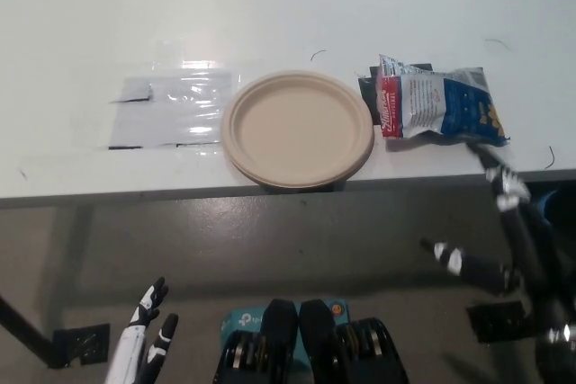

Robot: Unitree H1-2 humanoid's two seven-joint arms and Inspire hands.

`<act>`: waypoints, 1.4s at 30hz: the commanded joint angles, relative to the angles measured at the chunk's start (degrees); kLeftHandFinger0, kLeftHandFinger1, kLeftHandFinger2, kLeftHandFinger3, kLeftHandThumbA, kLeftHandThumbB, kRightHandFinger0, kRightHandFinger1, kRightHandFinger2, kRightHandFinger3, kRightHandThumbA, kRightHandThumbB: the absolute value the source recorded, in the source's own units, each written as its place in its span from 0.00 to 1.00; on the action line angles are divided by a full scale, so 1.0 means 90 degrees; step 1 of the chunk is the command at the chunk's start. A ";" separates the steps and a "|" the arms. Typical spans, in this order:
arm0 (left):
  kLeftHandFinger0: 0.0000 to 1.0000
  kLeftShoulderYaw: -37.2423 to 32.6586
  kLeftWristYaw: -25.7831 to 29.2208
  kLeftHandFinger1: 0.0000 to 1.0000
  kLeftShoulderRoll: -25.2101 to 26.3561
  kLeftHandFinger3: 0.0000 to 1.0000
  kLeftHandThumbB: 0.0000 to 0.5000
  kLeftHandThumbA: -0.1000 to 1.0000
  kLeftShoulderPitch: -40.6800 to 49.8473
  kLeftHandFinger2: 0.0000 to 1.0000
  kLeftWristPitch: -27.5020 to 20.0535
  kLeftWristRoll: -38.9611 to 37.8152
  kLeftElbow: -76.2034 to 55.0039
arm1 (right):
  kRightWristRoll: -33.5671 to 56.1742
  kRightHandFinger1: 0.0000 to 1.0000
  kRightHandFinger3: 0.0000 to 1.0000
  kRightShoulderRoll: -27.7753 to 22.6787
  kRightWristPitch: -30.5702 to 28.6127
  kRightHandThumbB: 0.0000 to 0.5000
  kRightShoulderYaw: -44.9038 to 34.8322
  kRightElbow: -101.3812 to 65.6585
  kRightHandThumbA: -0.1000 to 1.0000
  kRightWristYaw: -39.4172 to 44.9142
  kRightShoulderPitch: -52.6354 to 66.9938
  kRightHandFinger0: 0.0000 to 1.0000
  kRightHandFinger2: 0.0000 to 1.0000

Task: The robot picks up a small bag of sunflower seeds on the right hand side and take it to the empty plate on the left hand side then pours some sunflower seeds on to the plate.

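I expect the sunflower seeds (441,105) to trickle out a few at a time at the bag's red end (390,107) when I pour, because that end lies creased and almost flat.
A beige plate (298,129) with nothing on it sits near the front edge of the white table (288,6). Right of it lies the bag of sunflower seeds (438,103), silver and blue with a red strip at its left end. My black right hand (504,222) is raised below and right of the bag, fingers spread apart, its upper fingertips just short of the bag's lower right corner; it holds nothing. My white left hand (148,325) rests low at the lower left, below the table edge, fingers apart and holding nothing.
A clear plastic sheet (171,110) lies flat on the table left of the plate. The table's front edge (180,193) runs across the middle of the view, with grey floor below it. A black table leg (22,325) shows at lower left.
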 commanded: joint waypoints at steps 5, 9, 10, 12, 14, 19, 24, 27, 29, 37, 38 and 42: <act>1.00 0.0044 0.0127 1.00 0.0030 1.00 0.47 1.00 -0.0140 1.00 -0.0277 0.0102 -0.0082 | -0.0722 1.00 1.00 -0.0488 0.1206 0.50 0.0055 0.0316 1.00 0.0731 -0.1328 1.00 1.00; 1.00 0.0012 0.0099 1.00 0.0021 1.00 0.48 1.00 -0.0116 1.00 -0.0291 0.0109 -0.0081 | -0.0865 1.00 1.00 -0.0653 0.1098 0.50 0.0282 0.1133 1.00 0.0756 -0.1826 1.00 1.00; 1.00 0.0008 0.0099 1.00 0.0020 1.00 0.47 1.00 -0.0102 1.00 -0.0307 0.0109 -0.0084 | -0.0910 1.00 1.00 -0.0683 0.1116 0.51 0.0340 0.1257 1.00 0.0776 -0.1905 1.00 1.00; 1.00 0.0018 0.0101 1.00 0.0034 1.00 0.48 1.00 -0.0103 1.00 -0.0311 0.0115 -0.0081 | -0.1009 1.00 1.00 -0.0690 0.1233 0.51 0.0467 0.1465 0.98 0.0830 -0.2082 1.00 1.00; 1.00 0.0008 0.0043 1.00 0.0034 1.00 0.50 1.00 -0.0098 1.00 -0.0250 0.0074 -0.0097 | -0.1022 1.00 1.00 -0.0699 0.1196 0.51 0.0549 0.1800 0.95 0.0787 -0.2257 1.00 1.00; 1.00 -0.0020 0.0073 1.00 0.0031 1.00 0.49 1.00 -0.0070 1.00 -0.0306 0.0144 -0.0079 | -0.1128 1.00 1.00 -0.0748 0.1297 0.57 0.0700 0.2389 0.99 0.0743 -0.2531 1.00 1.00; 1.00 -0.0040 0.0104 1.00 0.0041 1.00 0.45 1.00 -0.0064 1.00 -0.0409 0.0194 -0.0044 | -0.1140 1.00 1.00 -0.0754 0.1333 0.56 0.0733 0.2756 0.98 0.0660 -0.2658 1.00 1.00; 1.00 -0.0040 0.0099 1.00 0.0040 1.00 0.45 1.00 -0.0049 1.00 -0.0452 0.0171 -0.0023 | -0.1120 1.00 1.00 -0.0752 0.1293 0.56 0.0738 0.2942 1.00 0.0602 -0.2736 1.00 1.00; 1.00 -0.0036 0.0069 1.00 0.0039 1.00 0.47 1.00 -0.0030 1.00 -0.0413 0.0146 -0.0042 | -0.1095 1.00 1.00 -0.0749 0.1317 0.53 0.0722 0.2974 1.00 0.0609 -0.2775 1.00 1.00; 1.00 -0.0026 0.0083 1.00 0.0042 1.00 0.43 1.00 -0.0008 1.00 -0.0413 0.0180 -0.0036 | -0.0995 1.00 1.00 -0.0813 0.1321 0.51 0.0630 0.3002 1.00 0.0633 -0.2899 1.00 1.00; 1.00 -0.0031 0.0084 1.00 0.0040 1.00 0.41 1.00 -0.0007 1.00 -0.0429 0.0183 -0.0026 | -0.1000 1.00 1.00 -0.0830 0.1317 0.51 0.0625 0.2981 1.00 0.0629 -0.2906 1.00 1.00; 1.00 -0.0054 0.0057 1.00 0.0047 1.00 0.37 1.00 -0.0020 1.00 -0.0386 0.0215 -0.0022 | -0.0857 1.00 1.00 -0.0866 0.1296 0.45 0.0523 0.2929 1.00 0.0670 -0.2977 1.00 1.00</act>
